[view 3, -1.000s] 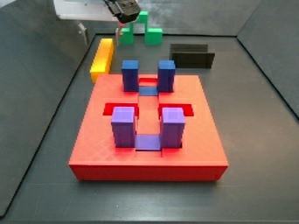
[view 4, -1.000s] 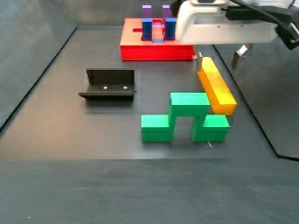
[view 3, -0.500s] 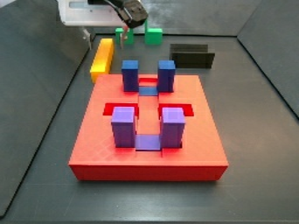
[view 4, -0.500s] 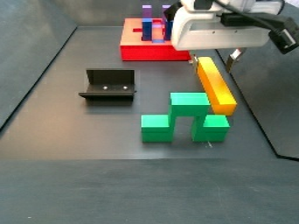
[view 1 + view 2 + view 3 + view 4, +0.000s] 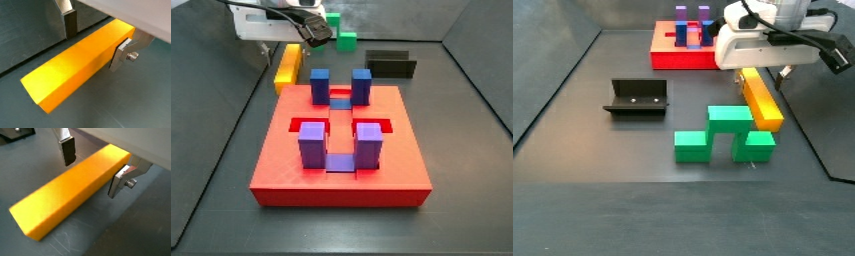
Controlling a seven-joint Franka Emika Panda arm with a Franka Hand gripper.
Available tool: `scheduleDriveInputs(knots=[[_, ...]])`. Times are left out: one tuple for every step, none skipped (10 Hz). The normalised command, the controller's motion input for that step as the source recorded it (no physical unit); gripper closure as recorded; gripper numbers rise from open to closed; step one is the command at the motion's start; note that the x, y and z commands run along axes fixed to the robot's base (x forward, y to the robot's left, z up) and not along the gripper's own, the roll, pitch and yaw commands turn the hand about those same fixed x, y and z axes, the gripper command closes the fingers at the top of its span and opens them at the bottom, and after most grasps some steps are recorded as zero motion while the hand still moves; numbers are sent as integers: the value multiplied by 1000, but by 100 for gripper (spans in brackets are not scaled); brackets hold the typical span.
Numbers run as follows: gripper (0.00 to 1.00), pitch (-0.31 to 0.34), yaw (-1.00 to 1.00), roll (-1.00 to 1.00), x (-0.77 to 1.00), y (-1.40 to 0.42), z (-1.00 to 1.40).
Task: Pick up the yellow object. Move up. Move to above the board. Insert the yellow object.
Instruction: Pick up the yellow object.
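Observation:
The gap between the paired posts runs straight along the board, so I expect the yellow object will go down lengthwise between them when I push it in.
The yellow object is a long yellow bar with orange sides, lying flat on the dark floor; it shows in both wrist views and both side views. My gripper is open and straddles one end of the bar, also in the other wrist view. One finger stands apart from the bar; the opposite finger is close against its side. The board, a red slab with blue and purple posts, lies apart from the bar.
Green blocks lie beside the bar's other end and show in both side views. The black fixture stands on the floor and shows in both side views. Raised walls edge the floor.
My gripper has moved almost straight down over the yellow bar, its fingers now on either side. The bar has not moved.

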Motion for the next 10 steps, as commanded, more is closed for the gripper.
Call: scheduleDriveInputs(knots=[[0,-3,-171,-20,-63,134,-177],[0,0,-160,-30,-9,186,-131],[0,0,-140,-74,0,249,-80],[0,0,-109,-66,0,157,-46],[0,0,0,-31,-14,0,-160],[0,0,0,-7,-46,0,-249],[0,0,0,-4,-71,0,-297],[0,0,0,-36,-29,0,0],[0,0,0,0,-17,0,0],[0,0,0,91,-40,-151,-71]])
